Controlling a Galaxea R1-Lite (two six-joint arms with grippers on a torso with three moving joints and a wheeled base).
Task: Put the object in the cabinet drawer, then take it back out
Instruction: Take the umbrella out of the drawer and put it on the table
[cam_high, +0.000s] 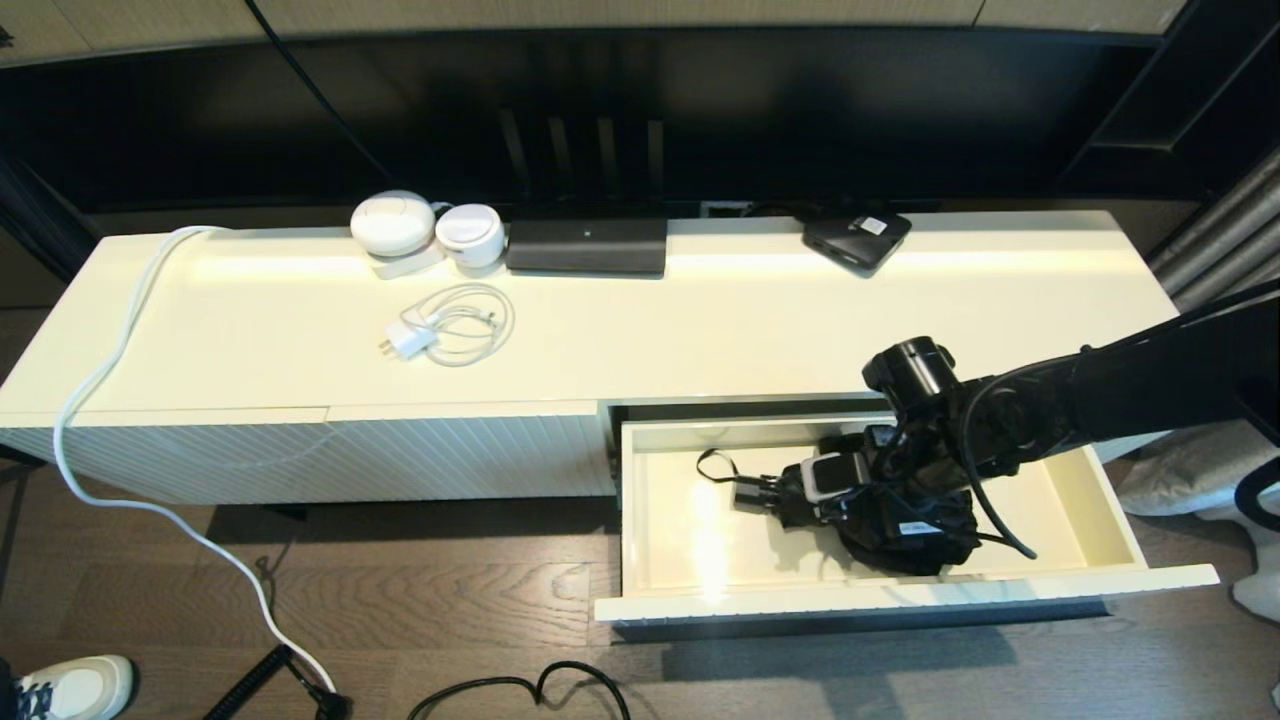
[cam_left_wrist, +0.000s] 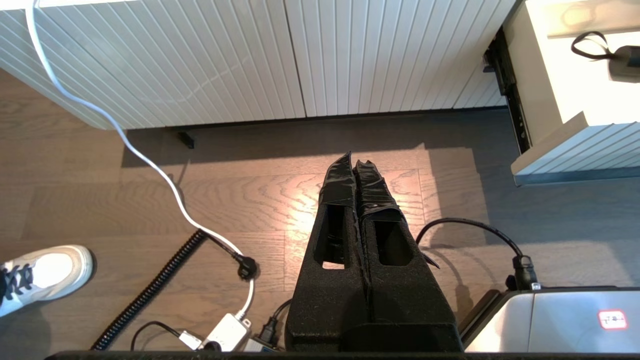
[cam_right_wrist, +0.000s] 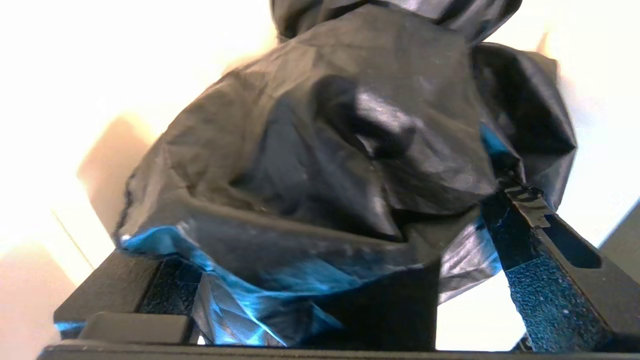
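Note:
The canopy's crumpled edge (cam_right_wrist: 180, 240) is open and loose, so floppy folds of the black umbrella (cam_right_wrist: 360, 150) will keep flaring beside the fingers of the robot's right gripper when the robot lifts.
The cabinet drawer (cam_high: 900, 592) is pulled out at the right of the cream cabinet, its fluted front nearest me. The black umbrella (cam_high: 905, 545) lies on the drawer floor, with its short handle (cam_high: 755, 493) and wrist loop (cam_high: 712, 462) pointing left. My right gripper (cam_high: 872, 492) reaches down into the drawer over the bunched canopy. In the right wrist view the umbrella (cam_right_wrist: 325, 150) fills the space between the gripper's (cam_right_wrist: 320, 225) wide-apart fingers (cam_right_wrist: 545, 280), so it is open astride the fabric. My left gripper (cam_left_wrist: 354, 162) hangs shut above the floor, left of the drawer (cam_left_wrist: 575, 145).
On the cabinet top (cam_high: 700, 320) stand two white round devices (cam_high: 395, 225), a white charger with coiled cable (cam_high: 450, 325), a black box (cam_high: 587, 245) and a flat black box with a white label (cam_high: 857, 238). A white cable (cam_high: 150, 500), plugs and a shoe (cam_left_wrist: 42, 272) lie on the floor.

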